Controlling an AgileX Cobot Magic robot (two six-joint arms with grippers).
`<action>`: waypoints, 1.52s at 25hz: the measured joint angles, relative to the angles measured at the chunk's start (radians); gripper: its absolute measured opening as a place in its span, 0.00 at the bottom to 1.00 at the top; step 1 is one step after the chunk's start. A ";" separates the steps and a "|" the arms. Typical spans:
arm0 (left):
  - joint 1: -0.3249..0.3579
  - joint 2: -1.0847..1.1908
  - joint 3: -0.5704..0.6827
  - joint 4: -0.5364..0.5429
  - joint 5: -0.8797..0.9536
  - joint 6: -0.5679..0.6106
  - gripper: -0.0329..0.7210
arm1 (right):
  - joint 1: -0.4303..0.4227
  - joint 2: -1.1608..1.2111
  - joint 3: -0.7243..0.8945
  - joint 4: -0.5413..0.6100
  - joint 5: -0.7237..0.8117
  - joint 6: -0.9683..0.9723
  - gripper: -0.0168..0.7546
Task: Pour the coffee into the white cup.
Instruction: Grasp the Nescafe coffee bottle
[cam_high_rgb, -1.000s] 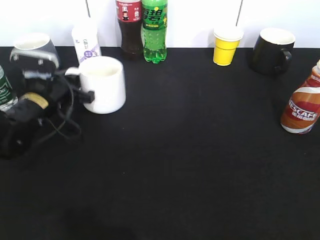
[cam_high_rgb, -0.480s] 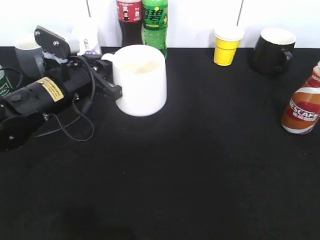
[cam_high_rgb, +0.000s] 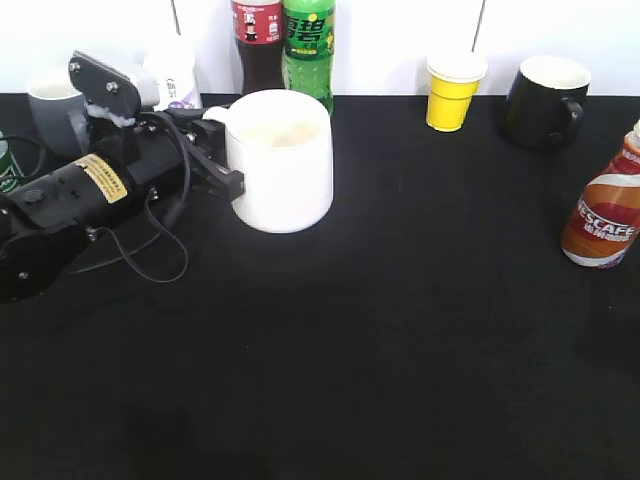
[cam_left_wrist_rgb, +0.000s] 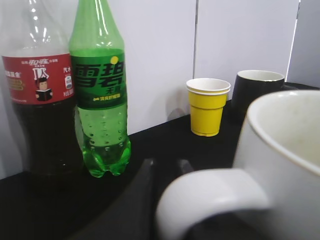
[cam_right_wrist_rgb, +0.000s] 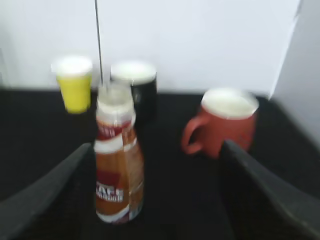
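My gripper will put coffee into the white cup when it pours, because the coffee bottle is brown below its pale, clear neck (cam_right_wrist_rgb: 115, 96) and I should expect a bottle (cam_high_rgb: 602, 213) with coffee in it.
The white cup (cam_high_rgb: 280, 165) stands upright left of centre, its handle toward my left gripper (cam_high_rgb: 215, 168), which is shut on the handle. In the left wrist view the cup (cam_left_wrist_rgb: 287, 145) and its handle fill the lower right, with my left gripper's (cam_left_wrist_rgb: 167, 177) dark fingers against the handle. The coffee, a NESCAFE bottle (cam_high_rgb: 605, 205), stands upright at the far right edge. In the right wrist view the bottle (cam_right_wrist_rgb: 117, 165) stands ahead of my open right gripper (cam_right_wrist_rgb: 155, 170), still beyond its fingers and untouched. My right gripper is out of the exterior view.
Along the back wall stand a grey mug (cam_high_rgb: 52, 105), a white bottle (cam_high_rgb: 175, 75), a cola bottle (cam_high_rgb: 258, 55), a green soda bottle (cam_high_rgb: 308, 60), a yellow cup (cam_high_rgb: 453, 92) and a black mug (cam_high_rgb: 545, 100). A red mug (cam_right_wrist_rgb: 222, 122) stands behind and to the right of the coffee.
A second ago the cup stood further left and looked smaller. My left gripper has carried it right and nearer the camera. It has held still for the last half second.
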 joint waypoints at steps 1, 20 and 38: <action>0.000 0.000 0.000 0.000 0.000 0.000 0.15 | 0.000 0.095 0.001 0.000 -0.062 0.005 0.77; 0.000 0.000 0.000 -0.002 0.000 0.000 0.15 | 0.000 0.995 0.006 -0.126 -0.808 0.148 0.87; 0.000 0.000 0.000 -0.002 0.000 0.000 0.15 | 0.000 1.247 -0.207 -0.169 -0.851 0.098 0.71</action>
